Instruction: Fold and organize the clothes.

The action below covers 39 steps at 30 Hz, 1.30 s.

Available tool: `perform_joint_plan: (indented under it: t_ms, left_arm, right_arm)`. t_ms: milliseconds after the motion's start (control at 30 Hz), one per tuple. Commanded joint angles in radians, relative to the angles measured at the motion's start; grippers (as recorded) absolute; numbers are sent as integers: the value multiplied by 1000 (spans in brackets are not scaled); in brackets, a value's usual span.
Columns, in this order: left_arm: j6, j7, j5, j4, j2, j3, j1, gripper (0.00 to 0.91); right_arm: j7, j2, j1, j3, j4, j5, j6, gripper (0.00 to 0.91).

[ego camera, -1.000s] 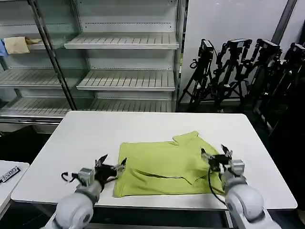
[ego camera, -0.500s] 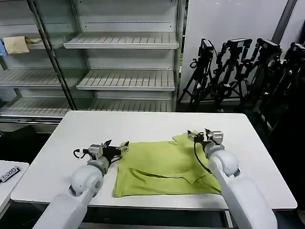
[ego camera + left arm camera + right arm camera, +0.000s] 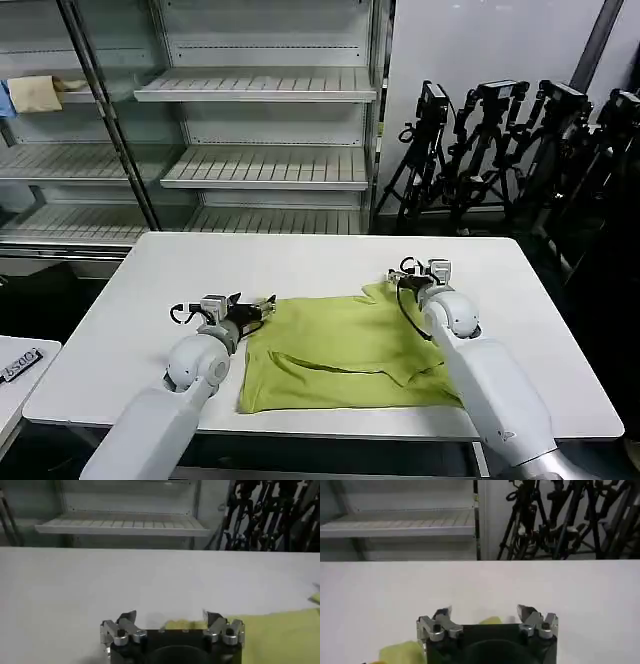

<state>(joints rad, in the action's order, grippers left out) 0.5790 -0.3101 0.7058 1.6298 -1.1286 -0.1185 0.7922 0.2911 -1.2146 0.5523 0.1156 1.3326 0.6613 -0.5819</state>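
Observation:
The shirt [image 3: 335, 329] has just plain cloth in sight, with folded layers on top [image 3: 335, 368], so I expect a printed side hidden underneath to come into view when I fold the shirt over.
The lime yellow-green shirt [image 3: 345, 350] lies partly folded on the white table [image 3: 200, 270], with its collar toward the far right. My left gripper [image 3: 256, 304] is low over the shirt's far left corner and stands open. In the left wrist view the left gripper [image 3: 171, 617] has its jaws spread, with shirt fabric [image 3: 280, 630] just under and beside them. My right gripper [image 3: 410, 270] is at the collar end on the far right, also open. In the right wrist view the right gripper [image 3: 485, 613] shows a bit of green cloth [image 3: 492, 621] below its body.
Metal shelving [image 3: 260, 90] stands behind the table, with a beige cloth [image 3: 35, 93] on an upper left shelf. Black tripods [image 3: 520, 130] crowd the back right. A small side table [image 3: 20, 365] sits at the near left. Bare tabletop lies beyond the shirt.
Both arms have reached forward from the middle of the shirt's left and right sides to its far edge, the left to the far left corner, the right to the collar. Both grippers stayed open.

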Motion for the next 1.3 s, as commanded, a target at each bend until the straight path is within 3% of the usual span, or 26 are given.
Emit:
perform_joint_plan:
  t_ms: [33, 67, 100, 133, 200, 267, 333, 400, 467, 1100, 1300]
  left_arm:
    - [1, 1, 23, -28, -6, 15, -23, 907]
    - [1, 4, 23, -24, -6, 18, -21, 907]
    - [1, 8, 21, -21, -4, 23, -21, 725]
    - [1, 12, 19, -21, -4, 26, -20, 272]
    - [0, 15, 16, -27, -4, 30, -21, 101]
    - [0, 17, 14, -35, -3, 33, -21, 60]
    - [0, 17, 14, -39, -1, 34, -21, 40]
    - [0, 17, 15, -40, 1, 34, -18, 30]
    - [0, 16, 14, -39, 1, 34, -12, 30]
    - [-3, 30, 37, -8, 3, 8, 17, 20]
    - [-5, 29, 58, 29, 5, -5, 13, 20]
  right_arm:
    - [6, -8, -12, -17, -65, 18, -1, 907]
    - [9, -6, -5, -14, -59, 19, -1, 907]
    - [10, -5, 5, -9, -53, 23, -1, 907]
    - [10, -2, 12, -8, -44, 29, -1, 907]
    - [11, 2, 28, -4, -32, 33, -1, 907]
    - [10, 6, 38, -3, -27, 39, -1, 756]
    - [5, 8, 43, -3, -24, 43, -1, 333]
    - [4, 11, 47, -3, -22, 52, 0, 81]
    - [5, 13, 50, -1, -19, 58, 0, 0]
    - [-12, 13, 70, 10, 32, 55, 7, 0]
    - [-27, 20, 83, 21, 79, 14, 83, 0]
